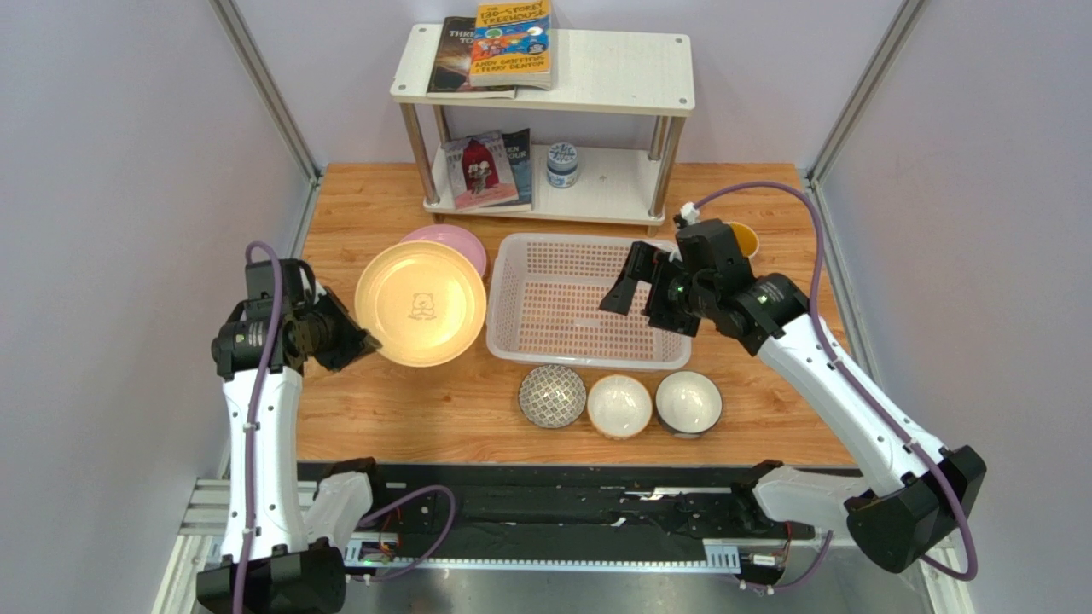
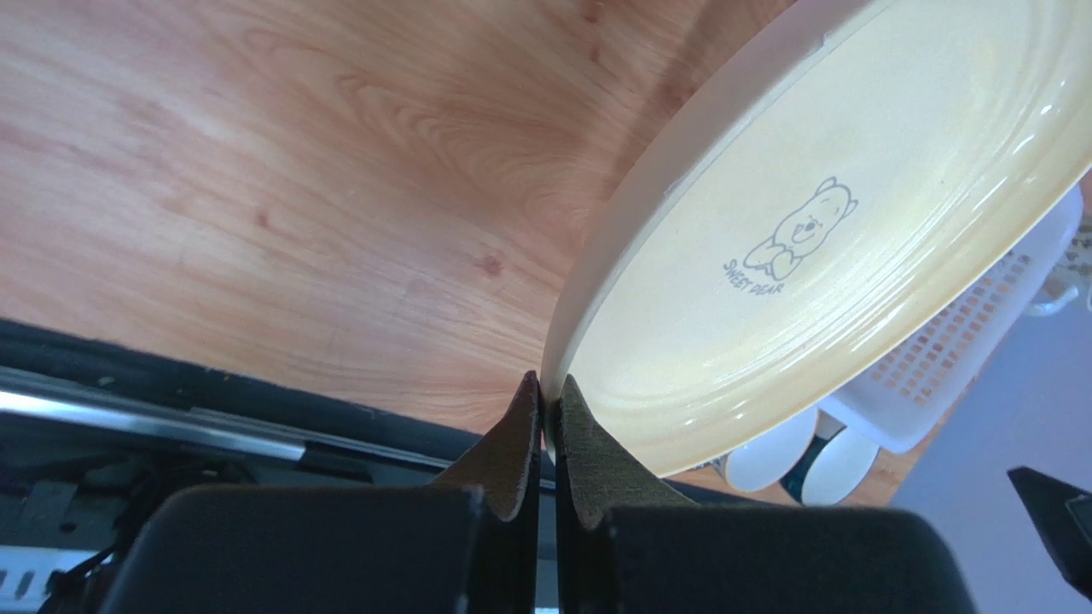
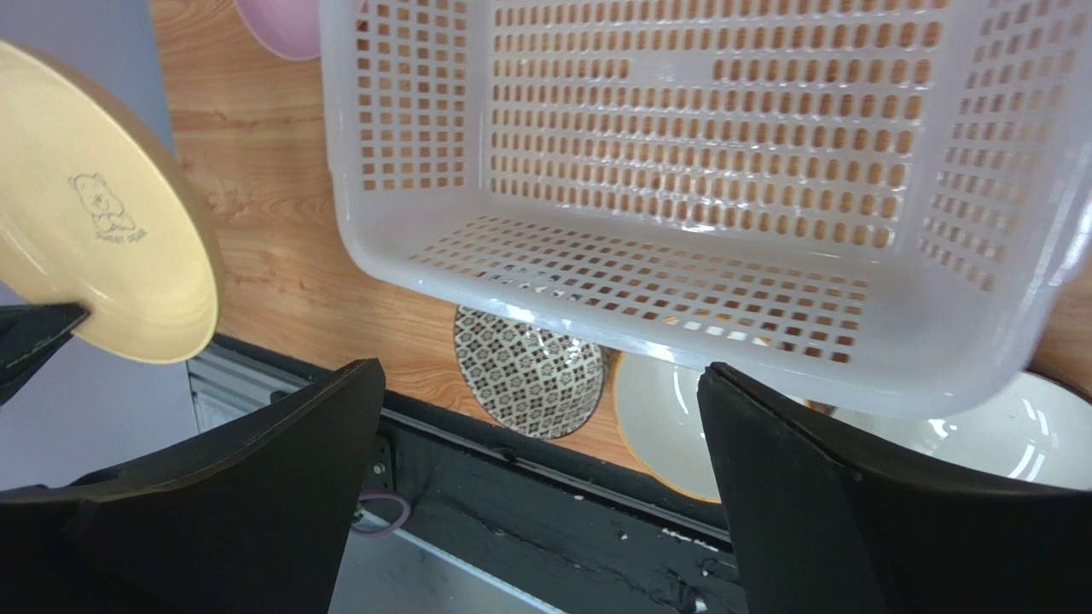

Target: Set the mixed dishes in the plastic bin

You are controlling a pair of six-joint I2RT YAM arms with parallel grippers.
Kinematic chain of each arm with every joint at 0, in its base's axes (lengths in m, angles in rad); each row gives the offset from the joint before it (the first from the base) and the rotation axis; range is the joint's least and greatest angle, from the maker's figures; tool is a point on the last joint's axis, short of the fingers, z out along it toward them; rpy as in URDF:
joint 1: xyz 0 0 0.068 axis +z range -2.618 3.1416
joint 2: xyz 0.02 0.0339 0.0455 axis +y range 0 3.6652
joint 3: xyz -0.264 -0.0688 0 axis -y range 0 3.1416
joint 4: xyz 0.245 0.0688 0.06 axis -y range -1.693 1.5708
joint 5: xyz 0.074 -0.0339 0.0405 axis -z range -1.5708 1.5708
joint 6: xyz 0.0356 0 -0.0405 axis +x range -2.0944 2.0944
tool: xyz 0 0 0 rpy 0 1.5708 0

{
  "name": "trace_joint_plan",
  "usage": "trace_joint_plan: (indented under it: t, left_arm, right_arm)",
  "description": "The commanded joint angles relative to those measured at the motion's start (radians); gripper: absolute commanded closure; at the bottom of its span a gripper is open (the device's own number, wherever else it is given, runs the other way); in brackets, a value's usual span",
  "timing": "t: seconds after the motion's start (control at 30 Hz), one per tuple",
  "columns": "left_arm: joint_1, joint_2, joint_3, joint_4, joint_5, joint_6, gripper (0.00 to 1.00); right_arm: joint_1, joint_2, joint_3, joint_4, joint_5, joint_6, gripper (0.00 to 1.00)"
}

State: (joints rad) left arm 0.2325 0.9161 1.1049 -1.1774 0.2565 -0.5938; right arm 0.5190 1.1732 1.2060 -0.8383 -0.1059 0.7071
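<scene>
My left gripper is on the pale yellow plate's rim (image 1: 381,340) farthest from the bin, so my right gripper should grab the opposite rim (image 1: 483,305) and lower the plate inside.
My left gripper (image 1: 359,343) (image 2: 549,409) is shut on the near-left rim of the pale yellow plate (image 1: 421,305) (image 2: 820,243), which is tilted up off the wood. Behind it, partly covered, lies the pink plate (image 1: 451,241). The empty white plastic bin (image 1: 564,307) (image 3: 718,256) stands mid-table. Above its right side my right gripper (image 1: 645,305) (image 3: 538,499) hangs open, holding nothing. In front of the bin sit a grey patterned bowl (image 1: 553,395) (image 3: 532,371) and two white bowls (image 1: 619,404) (image 1: 688,402). The mug with yellow inside (image 1: 741,238) peeks out behind the right arm.
A white two-tier shelf (image 1: 551,90) stands at the back with books (image 1: 513,45) and a small blue-white jar (image 1: 560,164). A black rail (image 1: 538,493) runs along the near table edge. Grey walls close in both sides.
</scene>
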Motion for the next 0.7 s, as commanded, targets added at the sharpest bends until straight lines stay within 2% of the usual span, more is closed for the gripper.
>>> trace_joint_plan:
  t: [0.0, 0.1, 0.23, 0.37, 0.67]
  left_arm:
    - [-0.132, 0.001, 0.056, 0.104, 0.010, -0.121, 1.00]
    - [-0.195, 0.036, 0.044, 0.147, 0.040, -0.175, 1.00]
    - [-0.341, 0.067, 0.050, 0.179, -0.007, -0.224, 1.00]
    - [-0.412, 0.107, 0.053, 0.202, -0.006, -0.242, 1.00]
    - [-0.463, 0.121, 0.035, 0.206, -0.013, -0.242, 1.00]
  right_arm:
    - [0.067, 0.025, 0.038, 0.094, -0.023, 0.075, 0.00]
    - [0.108, 0.057, 0.040, 0.145, -0.026, 0.118, 0.01]
    - [0.208, 0.106, 0.053, 0.165, 0.032, 0.158, 0.00]
    - [0.260, 0.135, 0.029, 0.225, 0.051, 0.209, 0.01]
    - [0.351, 0.189, 0.000, 0.310, 0.104, 0.252, 0.02]
